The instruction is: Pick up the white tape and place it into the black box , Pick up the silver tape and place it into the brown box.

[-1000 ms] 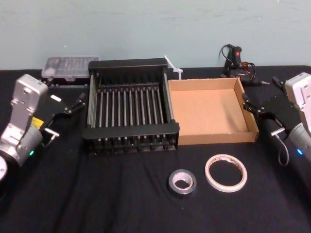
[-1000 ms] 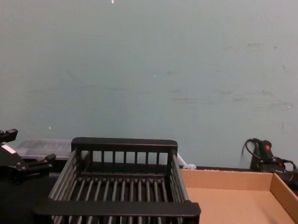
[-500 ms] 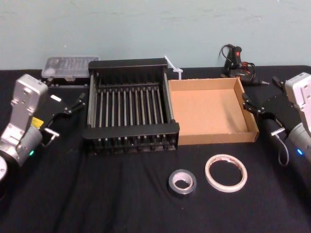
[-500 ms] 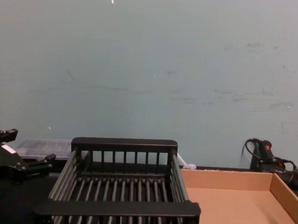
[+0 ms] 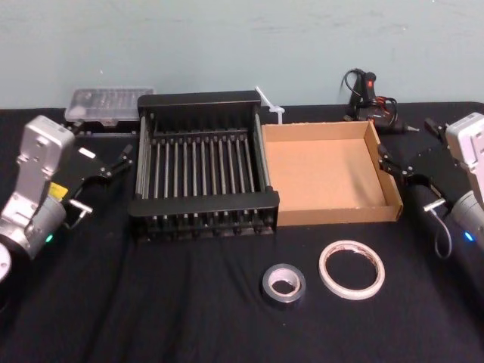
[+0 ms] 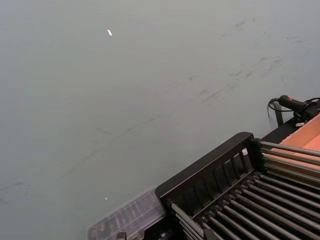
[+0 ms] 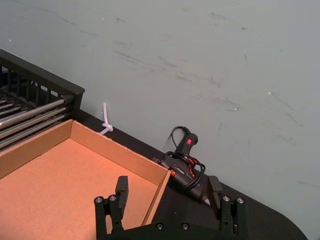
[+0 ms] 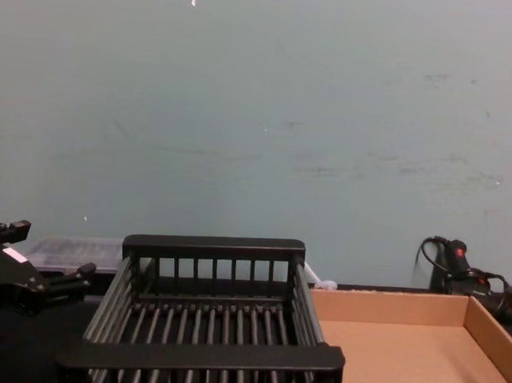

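Note:
The black box's bottom rods (image 8: 210, 331) sit close; lowered white tape will lie flat across them.
The white tape (image 5: 352, 269) lies flat on the black cloth in front of the brown box (image 5: 325, 174). Just left of it lies the smaller silver tape (image 5: 283, 283). The black box (image 5: 204, 203) stands left of the brown box, touching it; both boxes hold nothing. My left gripper (image 5: 102, 144) hovers open beside the black box's left wall, also in the chest view (image 8: 42, 251). My right gripper (image 5: 408, 145) hovers open at the brown box's right wall. In the right wrist view, the gripper (image 7: 168, 189) has its fingers wide apart above that box's far corner (image 7: 159, 175).
A clear plastic case (image 5: 106, 102) sits behind the left gripper. A black glue gun with cables (image 5: 370, 98) lies behind the brown box's right corner. A white zip tie (image 5: 268, 102) sticks up between the boxes at the back. A wall bounds the table's far edge.
The right gripper has moved slightly to the right. The left arm, both tapes and both boxes have not moved.

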Controlling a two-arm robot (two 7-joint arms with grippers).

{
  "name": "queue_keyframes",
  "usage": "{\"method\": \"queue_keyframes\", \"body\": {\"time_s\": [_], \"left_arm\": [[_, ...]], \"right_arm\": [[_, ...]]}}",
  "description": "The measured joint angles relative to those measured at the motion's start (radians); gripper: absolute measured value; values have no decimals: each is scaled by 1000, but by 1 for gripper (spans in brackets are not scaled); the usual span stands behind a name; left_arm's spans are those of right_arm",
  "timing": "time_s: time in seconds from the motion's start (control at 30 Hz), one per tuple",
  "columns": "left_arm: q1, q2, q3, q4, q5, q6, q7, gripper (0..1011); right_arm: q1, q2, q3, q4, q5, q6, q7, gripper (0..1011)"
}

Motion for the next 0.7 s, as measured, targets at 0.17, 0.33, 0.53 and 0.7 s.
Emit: {"method": "queue_keyframes", "body": {"time_s": [0.17,0.33,0.53,0.7], "left_arm": [[0,0,0,0,0,0,0,1001],[0,0,0,0,0,0,0,1001],[0,0,0,0,0,0,0,1001],[0,0,0,0,0,0,0,1001]], "right_arm": [[-20,10,19,-31,2,1,15,1002],[-67,34,51,-98,30,24,37,1002],[-133,70,93,-190,86,76,74,1002],[-177,94,123,-253,126,119,101,1002]]}}
